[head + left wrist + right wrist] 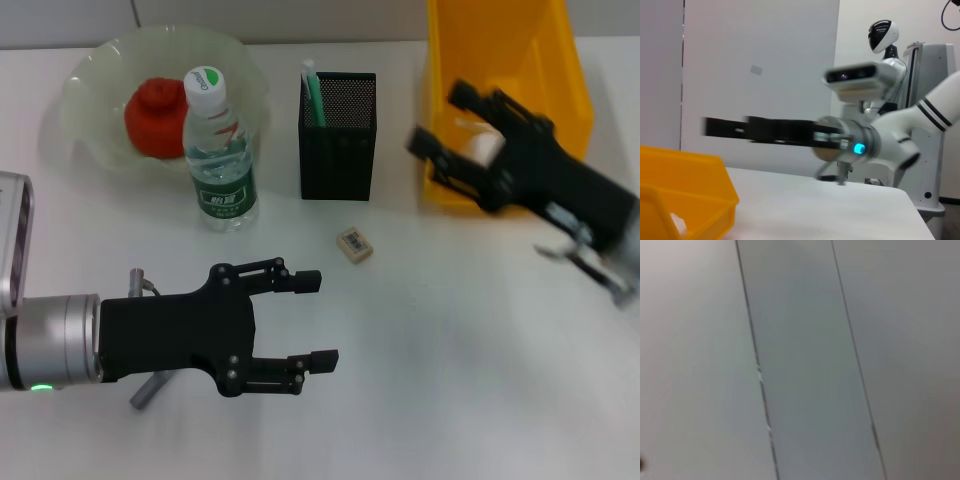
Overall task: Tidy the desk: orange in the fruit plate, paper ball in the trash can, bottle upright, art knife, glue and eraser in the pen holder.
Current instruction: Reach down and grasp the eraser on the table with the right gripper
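Observation:
My right gripper is pointing level above the trash can's near edge (465, 203), so I should move it back and tilt its fingers down before I reach for the eraser (354, 245).
The orange (155, 118) lies in the pale fruit plate (90, 75) at the back left. The bottle (220, 150) stands upright in front of it. The black mesh pen holder (338, 135) holds a green and white stick (312, 95). The eraser (354, 244) lies on the table in front of the holder. A grey art knife (147, 390) lies partly hidden under my left arm. My left gripper (318, 320) is open and empty, left of and nearer than the eraser. My right gripper (440, 118) is open over the near edge of the yellow trash can (500, 60). The white paper ball (487, 148) shows between its fingers.
The left wrist view shows the yellow trash can (685, 185) with the paper ball (679, 225) inside, and my right arm's gripper (740, 129) above the white table (815, 210). The right wrist view shows only grey panels.

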`<action>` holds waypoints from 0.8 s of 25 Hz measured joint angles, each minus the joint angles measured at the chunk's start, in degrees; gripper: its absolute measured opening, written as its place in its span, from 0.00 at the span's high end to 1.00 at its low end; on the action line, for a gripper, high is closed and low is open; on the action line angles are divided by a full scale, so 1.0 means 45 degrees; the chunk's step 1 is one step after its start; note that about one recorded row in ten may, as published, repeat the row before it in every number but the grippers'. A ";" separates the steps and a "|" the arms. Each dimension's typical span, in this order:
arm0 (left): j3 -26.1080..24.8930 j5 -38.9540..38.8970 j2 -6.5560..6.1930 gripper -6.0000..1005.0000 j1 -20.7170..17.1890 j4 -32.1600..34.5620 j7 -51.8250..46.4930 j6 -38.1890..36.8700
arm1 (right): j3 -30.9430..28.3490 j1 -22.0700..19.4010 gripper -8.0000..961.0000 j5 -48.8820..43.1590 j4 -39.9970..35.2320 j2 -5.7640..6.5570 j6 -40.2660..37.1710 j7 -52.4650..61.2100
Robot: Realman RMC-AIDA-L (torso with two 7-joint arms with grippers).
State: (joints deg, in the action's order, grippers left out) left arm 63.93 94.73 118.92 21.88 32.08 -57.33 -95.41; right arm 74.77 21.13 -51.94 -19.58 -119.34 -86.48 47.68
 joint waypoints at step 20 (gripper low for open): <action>-0.0148 -0.0037 -0.0061 0.20 0.0157 0.0117 -0.0186 0.0065 | -0.0055 -0.1351 0.13 -0.5315 0.0573 0.0021 -0.1661 -0.1073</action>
State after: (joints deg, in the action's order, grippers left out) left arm 63.26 94.56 118.64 22.58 32.61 -58.16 -95.12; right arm 74.52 15.05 -75.86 -17.00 -119.24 -93.96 42.85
